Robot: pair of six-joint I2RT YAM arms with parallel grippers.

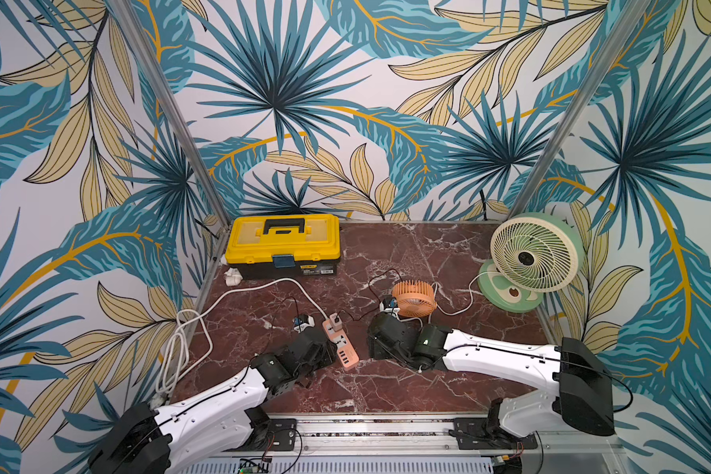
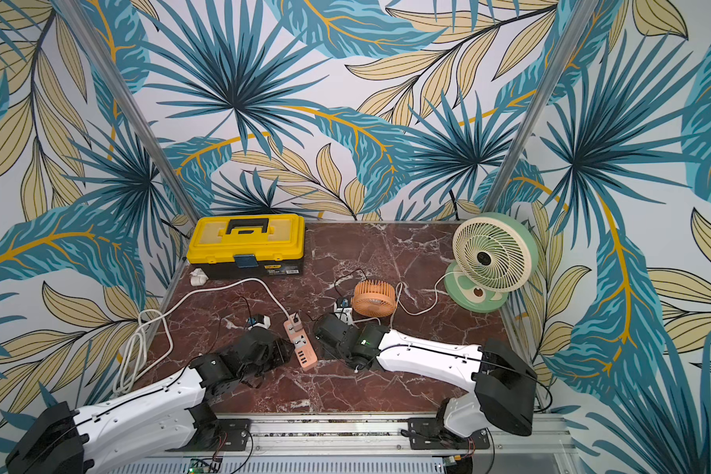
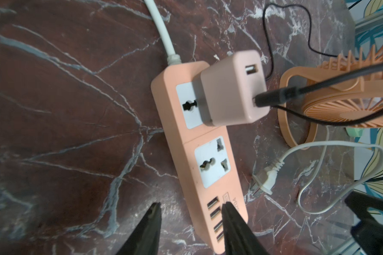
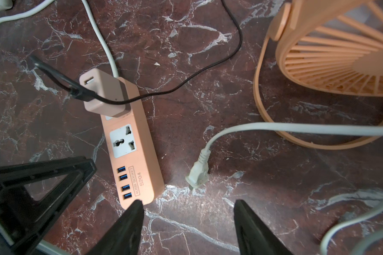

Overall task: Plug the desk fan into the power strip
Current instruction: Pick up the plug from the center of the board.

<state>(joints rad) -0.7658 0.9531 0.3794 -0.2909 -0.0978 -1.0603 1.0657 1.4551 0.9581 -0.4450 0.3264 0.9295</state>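
Note:
The white plug (image 4: 198, 173) is lying flat, but the middle socket of the power strip points up. Next, my right gripper raises the plug by its cord (image 4: 212, 142) so that my left gripper can take it.
The green desk fan (image 1: 530, 254) stands at the back right, and its white cord runs to a white plug (image 4: 197, 173) lying loose on the marble. The salmon power strip (image 1: 340, 342) lies mid-table with a pink USB adapter (image 3: 230, 88) in its far socket; the middle socket is free. My left gripper (image 3: 190, 209) is open at the strip's (image 3: 177, 136) USB end, one finger over the ports and the other over bare marble. Just short of the plug (image 3: 266, 178), my right gripper (image 4: 188, 204) is open and holds nothing, with the strip (image 4: 146, 154) beside it.
A small orange fan (image 1: 413, 297) stands just behind the right arm, its black cord plugged into the adapter. A yellow toolbox (image 1: 282, 242) sits at the back left. The strip's white cord lies coiled (image 1: 177, 349) along the left edge.

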